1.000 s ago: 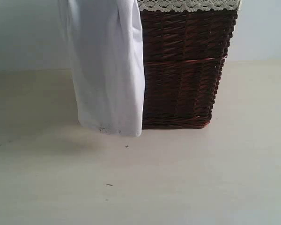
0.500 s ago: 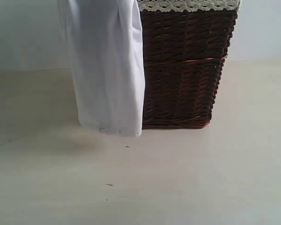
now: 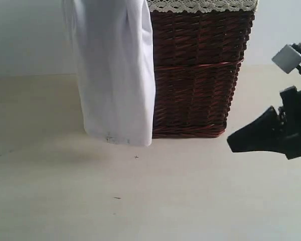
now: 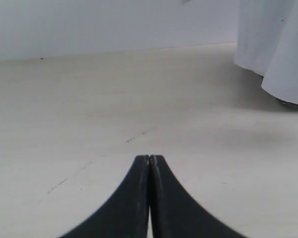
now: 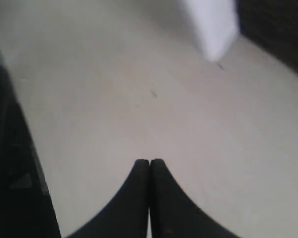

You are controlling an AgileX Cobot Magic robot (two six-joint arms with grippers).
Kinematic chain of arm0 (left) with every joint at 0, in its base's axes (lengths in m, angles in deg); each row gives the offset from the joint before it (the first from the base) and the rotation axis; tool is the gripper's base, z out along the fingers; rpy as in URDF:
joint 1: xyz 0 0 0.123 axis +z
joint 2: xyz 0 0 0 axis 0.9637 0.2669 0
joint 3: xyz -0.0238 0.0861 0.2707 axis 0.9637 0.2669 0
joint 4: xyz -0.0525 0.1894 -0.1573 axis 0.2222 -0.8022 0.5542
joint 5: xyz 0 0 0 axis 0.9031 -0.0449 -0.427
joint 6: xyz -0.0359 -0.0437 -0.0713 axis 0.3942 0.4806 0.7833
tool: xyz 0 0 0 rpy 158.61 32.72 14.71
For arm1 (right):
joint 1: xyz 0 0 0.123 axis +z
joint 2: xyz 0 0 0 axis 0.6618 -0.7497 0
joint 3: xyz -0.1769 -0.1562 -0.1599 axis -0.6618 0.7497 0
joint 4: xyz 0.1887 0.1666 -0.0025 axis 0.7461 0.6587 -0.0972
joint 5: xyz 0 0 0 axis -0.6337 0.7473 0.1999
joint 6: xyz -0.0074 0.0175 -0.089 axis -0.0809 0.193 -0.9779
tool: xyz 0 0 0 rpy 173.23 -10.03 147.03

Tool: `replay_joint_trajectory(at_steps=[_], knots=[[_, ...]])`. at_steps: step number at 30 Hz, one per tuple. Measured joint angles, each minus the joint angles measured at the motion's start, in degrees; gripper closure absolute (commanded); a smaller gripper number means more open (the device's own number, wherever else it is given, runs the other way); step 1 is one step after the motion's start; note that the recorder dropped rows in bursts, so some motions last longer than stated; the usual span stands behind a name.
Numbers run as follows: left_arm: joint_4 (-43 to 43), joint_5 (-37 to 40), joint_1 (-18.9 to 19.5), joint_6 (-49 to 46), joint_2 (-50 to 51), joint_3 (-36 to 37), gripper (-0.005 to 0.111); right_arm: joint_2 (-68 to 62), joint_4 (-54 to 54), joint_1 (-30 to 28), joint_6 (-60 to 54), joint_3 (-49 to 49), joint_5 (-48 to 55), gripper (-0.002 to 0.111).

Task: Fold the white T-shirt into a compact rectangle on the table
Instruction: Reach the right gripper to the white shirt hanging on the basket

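I keep my right gripper moving toward the white T-shirt's side edge [image 3: 153, 88], which hangs free in front of the basket, until it closes above the T-shirt's hem.
The white T-shirt [image 3: 115, 75] hangs down over the left side of the basket, its hem just above the table [image 3: 150, 201]. No lettering shows on it. Its lower edge also appears in the left wrist view [image 4: 280, 49] and, blurred, in the right wrist view [image 5: 213, 27]. My right gripper [image 3: 231, 145] has come in at the right edge of the exterior view, above the table and to the right of the basket, shut and holding nothing [image 5: 149, 161]. My left gripper [image 4: 149, 157] is shut and empty over bare table, away from the shirt; the exterior view does not show it.
A tall dark brown wicker basket [image 3: 195, 75] with white lace trim [image 3: 200, 5] stands at the back centre of the table. A pale wall rises behind. A dark structure [image 5: 10, 163] runs along one edge of the right wrist view.
My right arm has entered the exterior view from the right edge; it was out of sight before. The shirt and basket have not moved.
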Motion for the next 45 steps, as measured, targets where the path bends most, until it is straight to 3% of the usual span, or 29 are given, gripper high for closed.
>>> replay_joint_trajectory(at_steps=[2, 7, 9, 12, 13, 15, 18, 23, 27, 38, 45], knots=[[0.0, 0.0, 0.0, 0.0, 0.0, 0.0, 0.107, -2.5, 6.0, 0.0, -9.7, -0.2, 2.9, 0.108], [0.0, 0.0, 0.0, 0.0, 0.0, 0.0, 0.107, -14.1, 21.9, 0.0, -14.1, -0.2, 3.9, 0.108], [0.0, 0.0, 0.0, 0.0, 0.0, 0.0, 0.107, -18.8, 28.4, 0.0, -15.8, -0.5, 3.6, 0.097], [0.0, 0.0, 0.0, 0.0, 0.0, 0.0, 0.107, -20.9, 29.6, 1.3, -20.8, -3.3, 3.1, 0.06], [0.0, 0.0, 0.0, 0.0, 0.0, 0.0, 0.107, -20.9, 29.6, 3.3, -24.8, -5.2, 3.1, 0.053], [0.0, 0.0, 0.0, 0.0, 0.0, 0.0, 0.107, -20.9, 29.6, 6.5, -30.2, -7.6, 3.1, 0.045], [0.0, 0.0, 0.0, 0.0, 0.0, 0.0, 0.107, -20.9, 30.6, 12.1, -35.3, -10.8, 1.3, 0.041], [0.0, 0.0, 0.0, 0.0, 0.0, 0.0, 0.107, -21.9, 34.2, 20.7, -37.5, -15.1, -10.3, 0.043], [0.0, 0.0, 0.0, 0.0, 0.0, 0.0, 0.107, -23.9, 36.4, 23.9, -37.1, -16.6, -17.4, 0.05], [0.0, 0.0, 0.0, 0.0, 0.0, 0.0, 0.107, -25.4, 36.9, 24.4, -29.3, -16.9, -26.8, 0.105], [0.0, 0.0, 0.0, 0.0, 0.0, 0.0, 0.107, -24.7, 36.3, 24.4, -28.8, -16.9, -27.2, 0.108]])
